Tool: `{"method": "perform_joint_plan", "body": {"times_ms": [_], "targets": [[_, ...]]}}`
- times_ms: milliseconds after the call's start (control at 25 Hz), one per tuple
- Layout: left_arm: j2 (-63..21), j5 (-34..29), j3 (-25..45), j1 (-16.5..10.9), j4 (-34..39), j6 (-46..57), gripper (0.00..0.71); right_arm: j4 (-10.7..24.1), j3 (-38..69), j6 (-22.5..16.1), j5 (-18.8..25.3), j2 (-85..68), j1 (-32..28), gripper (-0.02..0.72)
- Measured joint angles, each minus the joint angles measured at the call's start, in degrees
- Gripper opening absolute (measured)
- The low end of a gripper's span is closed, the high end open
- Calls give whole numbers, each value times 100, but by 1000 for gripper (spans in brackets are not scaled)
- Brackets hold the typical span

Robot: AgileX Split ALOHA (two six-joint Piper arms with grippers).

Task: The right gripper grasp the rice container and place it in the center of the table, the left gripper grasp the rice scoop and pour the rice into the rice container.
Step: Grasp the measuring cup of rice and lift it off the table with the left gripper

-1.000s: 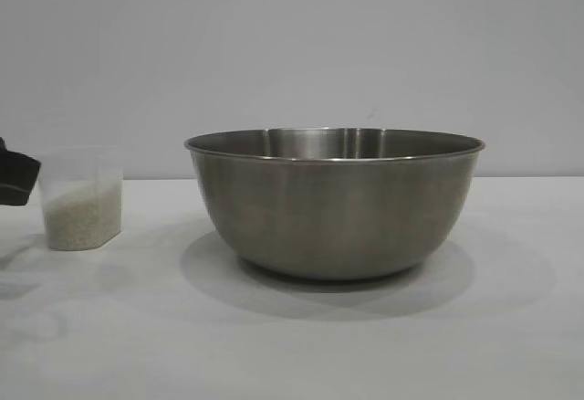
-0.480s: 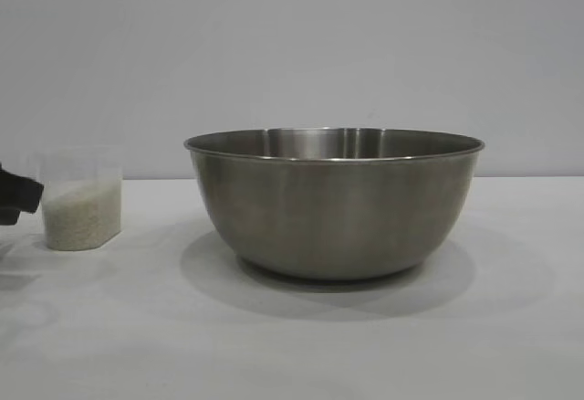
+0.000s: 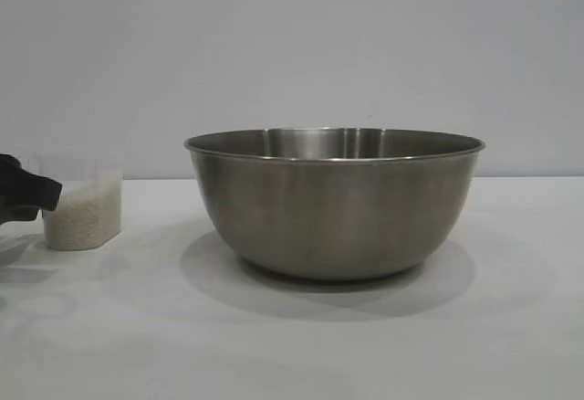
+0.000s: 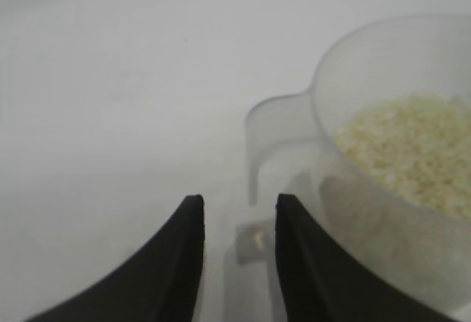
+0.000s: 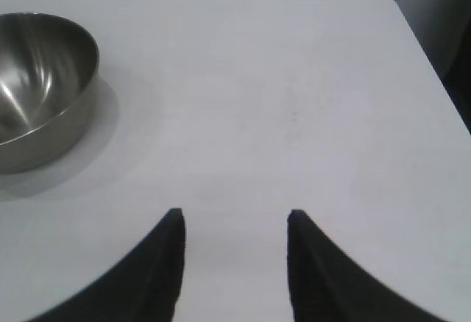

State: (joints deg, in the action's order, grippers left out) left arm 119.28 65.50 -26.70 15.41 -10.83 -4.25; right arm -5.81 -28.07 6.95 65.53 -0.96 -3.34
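Observation:
My gripper will pour, and the scoop (image 3: 82, 201) will empty all the way, because the rice lies in loose grains (image 4: 416, 149) below the scoop's wide open rim.
The rice container (image 3: 334, 201), a big steel bowl, stands on the white table (image 3: 292, 345) near its middle; it also shows in the right wrist view (image 5: 40, 87). The rice scoop (image 3: 82, 199), a clear plastic cup holding white rice (image 4: 405, 149), stands at the left. My left gripper (image 4: 235, 208) is open, low by the scoop's handle (image 4: 276, 142), the handle just beyond the fingertips and not gripped; in the exterior view it shows at the left edge (image 3: 26, 197). My right gripper (image 5: 234, 223) is open and empty, over bare table to the bowl's side.
The table's far edge and rounded corner (image 5: 394, 2) show in the right wrist view, with a dark area beyond. A plain grey wall stands behind the table.
My left gripper has moved in toward the scoop, now overlapping its left side in the exterior view. The bowl and scoop have not moved.

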Motion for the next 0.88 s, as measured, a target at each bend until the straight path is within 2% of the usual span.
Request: {"method": "perform_joint_plan", "body": {"times_ms": [360, 560, 720, 880], "targets": [[106, 0, -504, 0, -25, -72, 236, 0, 0, 0, 0, 0, 0, 295], [136, 0, -685, 0, 217, -146, 0, 0, 0, 0, 0, 0, 0, 295], [145, 0, -839, 0, 367, -481, 0, 0, 0, 0, 0, 0, 0, 295], [-48, -117, -1127, 0, 892, -1302, 0, 0, 0, 0, 0, 0, 0, 295]]}}
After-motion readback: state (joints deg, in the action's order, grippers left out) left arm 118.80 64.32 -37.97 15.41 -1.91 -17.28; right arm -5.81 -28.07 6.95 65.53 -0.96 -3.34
